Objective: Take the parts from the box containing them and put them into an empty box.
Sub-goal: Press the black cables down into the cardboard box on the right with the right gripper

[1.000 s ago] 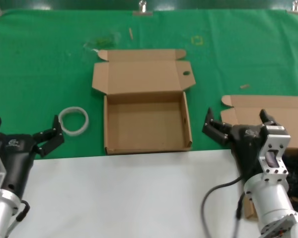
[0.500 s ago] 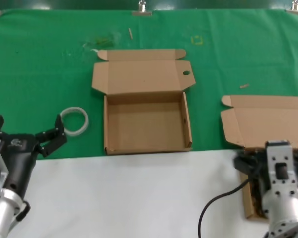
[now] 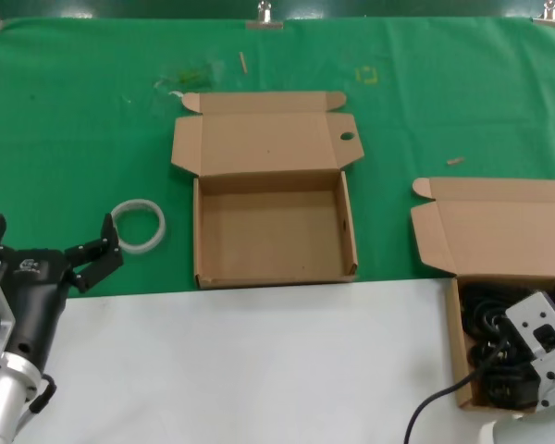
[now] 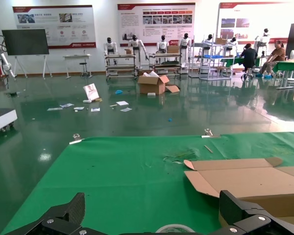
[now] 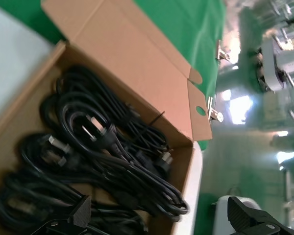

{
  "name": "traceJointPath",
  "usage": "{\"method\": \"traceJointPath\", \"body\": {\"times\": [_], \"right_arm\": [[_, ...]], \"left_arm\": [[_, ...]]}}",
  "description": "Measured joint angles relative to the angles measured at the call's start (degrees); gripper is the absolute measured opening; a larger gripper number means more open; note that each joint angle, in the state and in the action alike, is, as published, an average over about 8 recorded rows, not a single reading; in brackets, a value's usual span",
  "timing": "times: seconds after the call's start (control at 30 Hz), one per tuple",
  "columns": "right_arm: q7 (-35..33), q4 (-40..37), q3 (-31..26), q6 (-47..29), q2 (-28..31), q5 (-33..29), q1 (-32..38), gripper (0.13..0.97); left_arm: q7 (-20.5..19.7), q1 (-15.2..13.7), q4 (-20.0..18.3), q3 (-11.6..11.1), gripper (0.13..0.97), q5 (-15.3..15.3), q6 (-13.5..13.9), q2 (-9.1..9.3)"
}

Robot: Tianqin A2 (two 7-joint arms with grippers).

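Note:
The coiled black power cord (image 5: 108,141) will stay in a neat bundle when I pick it up, because a thin tie end (image 5: 157,118) sticks up from it.
The black power cords (image 3: 486,319) lie coiled in the open cardboard box (image 3: 456,342) at the near right, its lid (image 3: 499,231) standing behind. In the right wrist view the cords (image 5: 103,147) fill that box (image 5: 34,93), whose lid flap shows a small round hole. My right gripper (image 5: 159,215) is open and empty just above the cords, near one side wall. The empty box (image 3: 268,231) sits open in the middle, one lid flap with a round hole (image 3: 347,137). My left gripper (image 3: 46,252) is open and idle at the near left.
A white ring (image 3: 137,225) lies on the green cloth (image 3: 74,139) between my left gripper and the empty box. The near table strip is white (image 3: 259,361). In the left wrist view the empty box's lid (image 4: 245,178) and the ring (image 4: 174,228) show.
My right arm has drawn back to the near right and tipped down over the box of cords. The left arm has barely moved.

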Motion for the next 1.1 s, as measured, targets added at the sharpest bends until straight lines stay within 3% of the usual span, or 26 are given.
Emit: {"method": "traceJointPath", "body": {"times": [0.3,0.47,0.77,1.1], "right_arm": [[-22.06,-2.57,4.59,0.76,-0.01,4.85,4.22,0.966],[-30.52,-5.21,6.97,-1.46,-0.01,8.25,5.61,0.966],[-37.29,-11.00,11.71,-8.25,-0.13,11.47,7.39,0.966],[-38.39,-14.49,13.01,-11.95,-0.15,12.06,8.93,0.940]], "left_arm": [[0.00,0.00,0.00,0.00,0.966,0.01,0.00,0.00],[0.00,0.00,0.00,0.00,0.966,0.00,0.00,0.00],[0.00,0.00,0.00,0.00,0.966,0.00,0.00,0.00],[0.00,0.00,0.00,0.00,0.966,0.00,0.00,0.00]]}}
